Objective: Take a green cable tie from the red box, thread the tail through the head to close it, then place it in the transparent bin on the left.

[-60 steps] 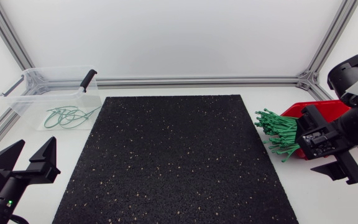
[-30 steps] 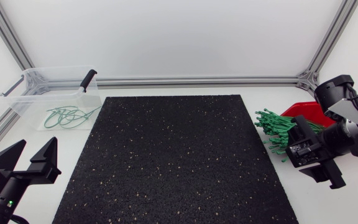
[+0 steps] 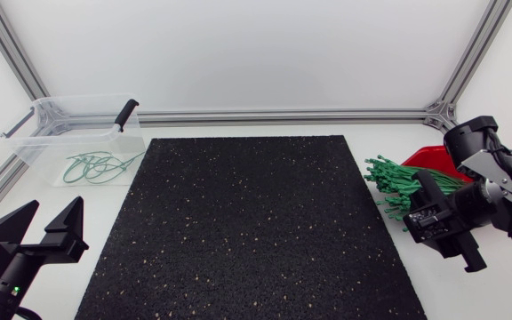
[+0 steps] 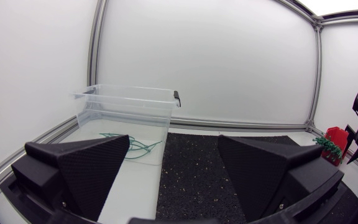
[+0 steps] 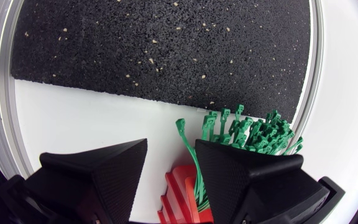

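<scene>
The green cable tie (image 5: 195,162) between the robot's fingers will come free by itself when the robot lifts it, because one head (image 5: 181,124) stands apart from the clustered heads.
Green cable ties (image 3: 396,187) fan out of the red box (image 3: 434,158) at the table's right. My right gripper (image 3: 438,222) hangs over the bundle's near end. In the right wrist view its fingers (image 5: 101,177) stand apart, open, and one green tie (image 5: 189,148) runs up between them close to one finger. The red box (image 5: 178,194) lies under them. The transparent bin (image 3: 47,133) at the back left holds closed green ties (image 3: 100,166). My left gripper (image 3: 52,209) rests open at the front left, holding nothing.
A black speckled mat (image 3: 247,231) covers the table's middle. Aluminium frame rails (image 3: 283,116) run along the back and sides. The left wrist view looks across at the bin (image 4: 126,115) and the mat (image 4: 222,165).
My right gripper has moved left and lower onto the tie bundle, and its fingers have drawn closer together. The left arm has not moved.
</scene>
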Robot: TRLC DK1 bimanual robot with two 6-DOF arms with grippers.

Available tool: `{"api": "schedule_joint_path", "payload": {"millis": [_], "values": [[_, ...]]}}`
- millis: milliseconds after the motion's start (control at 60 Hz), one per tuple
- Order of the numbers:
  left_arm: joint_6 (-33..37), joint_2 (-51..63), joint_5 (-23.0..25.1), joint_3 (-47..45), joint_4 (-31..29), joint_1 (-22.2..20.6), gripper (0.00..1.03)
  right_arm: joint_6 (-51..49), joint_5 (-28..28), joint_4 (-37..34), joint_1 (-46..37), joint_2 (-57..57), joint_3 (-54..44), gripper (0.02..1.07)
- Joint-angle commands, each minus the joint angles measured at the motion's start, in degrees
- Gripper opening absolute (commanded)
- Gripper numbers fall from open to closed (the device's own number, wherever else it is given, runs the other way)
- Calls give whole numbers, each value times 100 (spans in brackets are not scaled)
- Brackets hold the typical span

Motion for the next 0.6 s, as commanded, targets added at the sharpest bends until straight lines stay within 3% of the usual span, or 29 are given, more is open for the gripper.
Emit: {"api": "schedule_joint_path", "payload": {"millis": [0,350,450,583], "values": [[-75,50,-15,-226,-109,-37,99,-156,13,36,11,80,-147,60],[-75,50,-15,-226,-109,-37,99,-261,145,414,73,89,-332,59],[-75,59,-15,-226,-109,-46,99,-261,162,511,73,80,-358,35],[-75,59,-15,-226,-109,-63,99,-261,162,625,73,115,-358,33]]}}
